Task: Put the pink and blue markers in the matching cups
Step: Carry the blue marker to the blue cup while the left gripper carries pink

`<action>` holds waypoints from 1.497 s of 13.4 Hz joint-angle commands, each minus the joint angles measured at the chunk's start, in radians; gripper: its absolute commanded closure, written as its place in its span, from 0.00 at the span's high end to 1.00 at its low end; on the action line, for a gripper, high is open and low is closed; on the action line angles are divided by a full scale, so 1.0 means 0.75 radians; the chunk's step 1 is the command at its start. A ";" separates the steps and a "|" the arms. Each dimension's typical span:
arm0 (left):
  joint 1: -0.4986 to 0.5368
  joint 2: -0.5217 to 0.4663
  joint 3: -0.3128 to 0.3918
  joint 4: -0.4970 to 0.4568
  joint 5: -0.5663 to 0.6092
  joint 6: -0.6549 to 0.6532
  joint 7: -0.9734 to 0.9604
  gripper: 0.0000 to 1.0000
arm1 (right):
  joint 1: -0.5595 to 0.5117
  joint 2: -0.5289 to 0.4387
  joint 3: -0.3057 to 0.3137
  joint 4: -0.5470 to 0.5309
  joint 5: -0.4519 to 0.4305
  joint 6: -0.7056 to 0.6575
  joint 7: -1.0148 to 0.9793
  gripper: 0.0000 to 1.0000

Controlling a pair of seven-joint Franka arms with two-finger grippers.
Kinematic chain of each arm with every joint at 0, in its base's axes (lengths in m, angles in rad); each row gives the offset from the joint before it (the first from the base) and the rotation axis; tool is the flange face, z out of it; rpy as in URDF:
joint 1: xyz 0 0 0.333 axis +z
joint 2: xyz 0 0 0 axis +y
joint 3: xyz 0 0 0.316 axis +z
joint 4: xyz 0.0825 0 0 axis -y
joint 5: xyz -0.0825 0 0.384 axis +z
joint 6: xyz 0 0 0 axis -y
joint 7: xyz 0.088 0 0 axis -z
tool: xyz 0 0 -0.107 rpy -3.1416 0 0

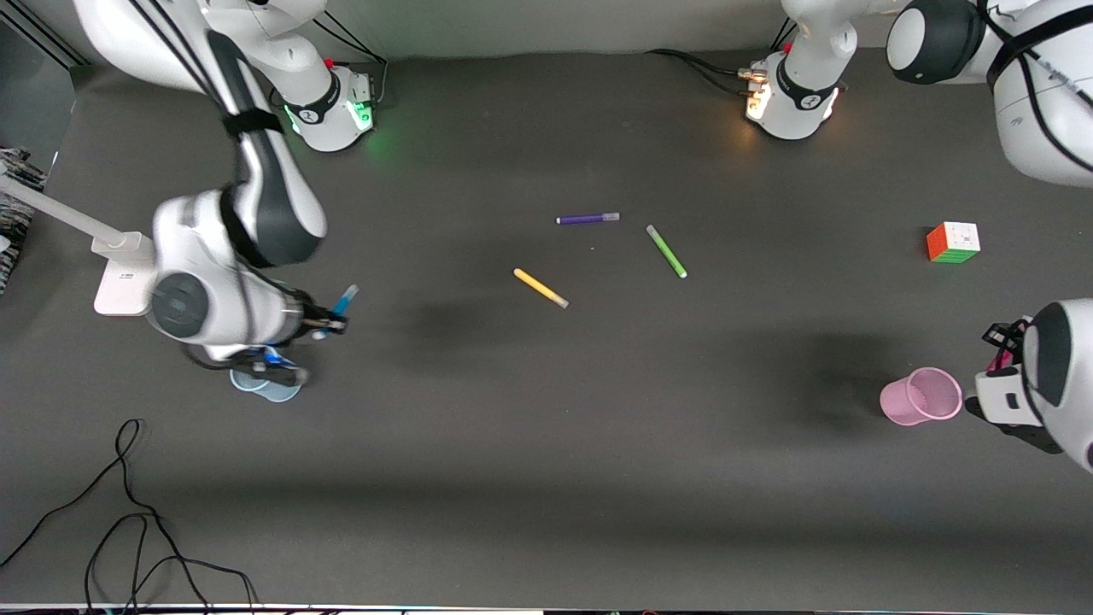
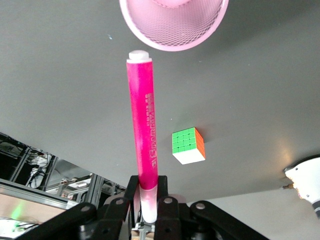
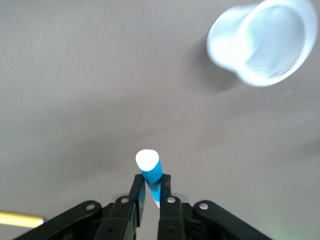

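The pink marker's white tip (image 2: pixel 139 56) is outside the pink cup's rim. Next, my left gripper needs to bring the tip into the cup's opening (image 1: pixel 931 394) before it lets go of the marker.
My right gripper (image 1: pixel 329 323) is shut on the blue marker (image 1: pixel 344 301), which it holds tilted in the air beside the pale blue cup (image 1: pixel 265 386) at the right arm's end of the table. In the right wrist view the blue marker (image 3: pixel 150 170) sticks out between the fingers, with the blue cup (image 3: pixel 262 42) off to one side. My left gripper (image 1: pixel 999 352) is shut on the pink marker (image 2: pixel 142 130) next to the pale pink cup (image 1: pixel 922 396). The marker's white tip points at the pink cup's open mouth (image 2: pixel 175 22).
A purple marker (image 1: pixel 587 219), a green marker (image 1: pixel 666 250) and a yellow marker (image 1: pixel 540 288) lie mid-table. A multicoloured cube (image 1: pixel 953 242) sits toward the left arm's end. Black cables (image 1: pixel 128 530) lie near the front edge. A white stand (image 1: pixel 115 273) is by the right arm.
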 commanded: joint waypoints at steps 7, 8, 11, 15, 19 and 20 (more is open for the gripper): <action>-0.125 -0.016 0.021 -0.175 0.156 0.141 0.171 0.00 | 0.016 -0.184 -0.242 -0.219 -0.223 0.454 0.036 0.00; -0.115 -0.016 0.025 -0.183 0.158 0.160 0.202 0.00 | 0.014 -0.174 -0.250 -0.227 -0.223 0.512 0.036 0.00; -0.070 0.002 0.025 -0.210 0.158 0.286 0.255 0.00 | 0.006 -0.154 -0.271 -0.270 -0.223 0.655 0.020 0.00; -0.066 0.047 0.025 -0.210 0.136 0.327 0.253 0.00 | 0.006 -0.127 -0.285 -0.380 -0.223 0.888 0.020 0.00; -0.060 0.074 0.025 -0.208 0.146 0.372 0.251 0.64 | 0.008 -0.109 -0.287 -0.456 -0.223 1.007 0.014 0.00; -0.064 0.074 0.025 -0.204 0.138 0.371 0.243 1.00 | 0.008 -0.109 -0.287 -0.486 -0.223 1.060 0.014 0.00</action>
